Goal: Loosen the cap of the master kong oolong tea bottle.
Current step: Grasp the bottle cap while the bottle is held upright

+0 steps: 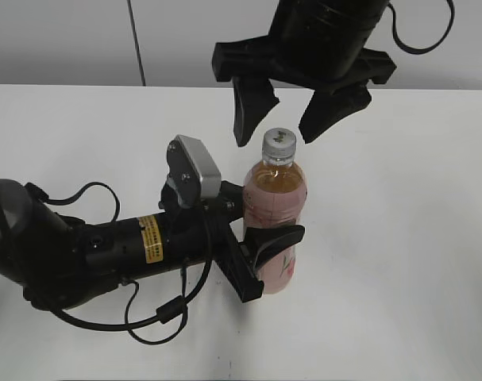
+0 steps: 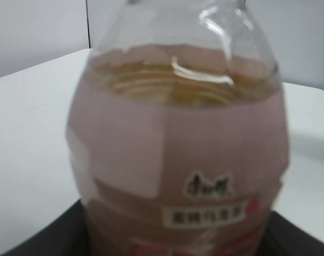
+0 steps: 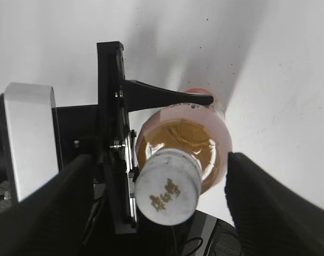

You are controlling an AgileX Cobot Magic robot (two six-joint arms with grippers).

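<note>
I expect the round white cap to twist loose and come up off the neck when I turn it, because ribs run around the cap's side.
The master kong oolong tea bottle stands upright on the white table, amber tea inside and a pink label around it. My left gripper comes in from the left and is shut on the bottle's labelled body. In the left wrist view the bottle fills the frame. Its white ribbed cap is on the neck. My right gripper hangs open just above the cap, one finger on each side and neither touching. The right wrist view looks down on the cap between the open right gripper fingers.
The white table lies around the bottle, with a grey wall behind it. The left arm's black body and cables lie across the table's left front. One left finger presses the bottle's side.
</note>
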